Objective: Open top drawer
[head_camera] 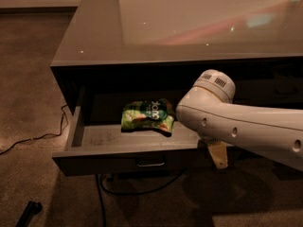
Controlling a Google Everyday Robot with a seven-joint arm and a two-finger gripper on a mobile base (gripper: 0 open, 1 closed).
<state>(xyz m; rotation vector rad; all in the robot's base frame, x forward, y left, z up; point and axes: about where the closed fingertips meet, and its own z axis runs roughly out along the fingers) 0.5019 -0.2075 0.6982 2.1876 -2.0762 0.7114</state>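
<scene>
The gripper's tan finger is hanging outside the top drawer's front edge (200, 153), so the robot should bring its gripper inside the drawer's tray (189, 139) and pull the drawer's edge from behind.
The top drawer (94, 159) stands pulled out from under the glossy counter, its light grey tray showing. A small metal pull handle (150, 163) sits centred on its dark front. A green snack bag (147, 117) lies inside, near the middle. My white arm reaches in from the right across the drawer's right part. My gripper (218, 154) hangs just below the arm, at the drawer's front edge, right of the handle. Only one tan finger (219, 156) shows; the arm hides the rest.
The grey counter top (189, 22) overhangs the drawer. A black cable (38, 137) runs over the carpet at the left, and more cable loops under the drawer. A small dark object (29, 213) lies on the floor at the lower left.
</scene>
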